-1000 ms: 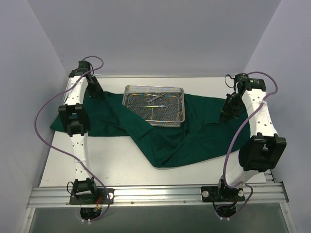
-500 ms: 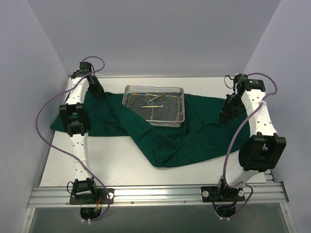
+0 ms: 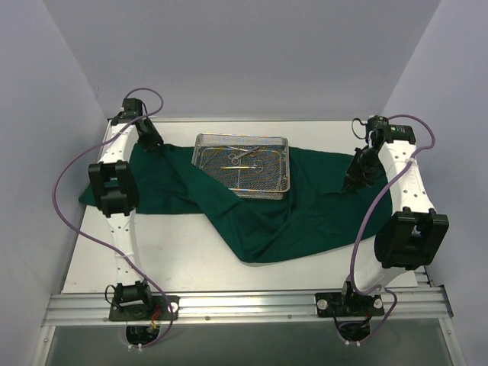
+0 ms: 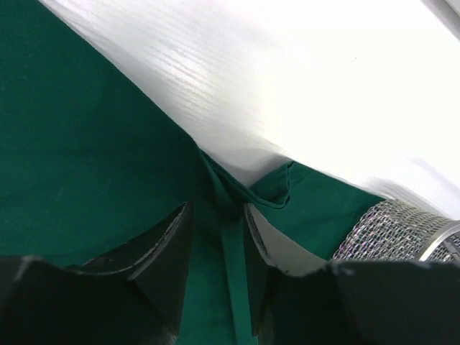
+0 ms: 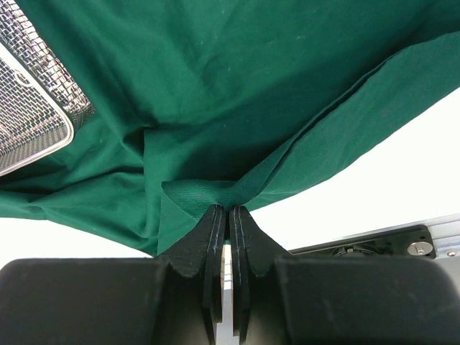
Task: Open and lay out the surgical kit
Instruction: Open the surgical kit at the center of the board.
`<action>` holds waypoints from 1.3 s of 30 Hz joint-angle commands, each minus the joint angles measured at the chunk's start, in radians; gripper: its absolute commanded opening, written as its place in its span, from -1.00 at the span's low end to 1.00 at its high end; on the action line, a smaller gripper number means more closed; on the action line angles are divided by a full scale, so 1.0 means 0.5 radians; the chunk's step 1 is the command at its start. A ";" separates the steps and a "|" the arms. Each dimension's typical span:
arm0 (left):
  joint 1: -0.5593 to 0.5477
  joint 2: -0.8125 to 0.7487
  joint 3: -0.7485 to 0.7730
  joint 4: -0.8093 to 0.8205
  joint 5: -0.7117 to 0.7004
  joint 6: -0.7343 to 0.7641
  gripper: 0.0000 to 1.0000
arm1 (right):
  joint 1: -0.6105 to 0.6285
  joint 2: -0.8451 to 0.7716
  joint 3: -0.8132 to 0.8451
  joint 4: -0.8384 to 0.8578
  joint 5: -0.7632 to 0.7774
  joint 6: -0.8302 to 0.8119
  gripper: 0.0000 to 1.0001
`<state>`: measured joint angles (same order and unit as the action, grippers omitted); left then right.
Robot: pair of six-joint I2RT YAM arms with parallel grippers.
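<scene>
The drape's flap is folded back and the flap's edge is loose between my left gripper's fingers. I should pinch that edge before I pull the flap toward me.
The dark green drape of the surgical kit lies spread across the table. The silver wire-mesh tray sits on it at the back centre, with steel instruments inside. My left gripper is at the drape's back left edge. In the left wrist view its jaws stand apart, and a raised fold of the drape runs between them. My right gripper is over the drape's right side. It is shut on a pinched edge of the drape.
White tabletop shows in front of the drape and along the back. A tray corner sits close to each gripper. Grey walls close in the table on three sides. The metal base rail runs along the near edge.
The left arm's elbow has swung slightly to the left, and its gripper sits a little further back left. The right arm, tray and drape look unchanged.
</scene>
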<state>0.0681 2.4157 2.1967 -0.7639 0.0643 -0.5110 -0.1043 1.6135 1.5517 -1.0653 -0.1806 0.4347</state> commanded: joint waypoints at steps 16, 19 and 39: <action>0.002 -0.067 -0.004 0.233 0.071 -0.089 -0.29 | -0.003 -0.048 -0.008 -0.057 0.002 0.014 -1.00; -0.001 -0.024 0.055 0.221 0.077 -0.086 -0.39 | -0.006 -0.052 -0.008 -0.060 0.008 0.014 -1.00; 0.005 -0.454 -0.534 0.488 -0.107 -0.030 -0.08 | -0.006 -0.042 -0.035 -0.020 -0.019 0.008 -1.00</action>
<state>0.0681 2.2726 1.9285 -0.6125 0.0376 -0.5377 -0.1043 1.6135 1.5410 -1.0531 -0.1902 0.4412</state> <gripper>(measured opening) 0.450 0.048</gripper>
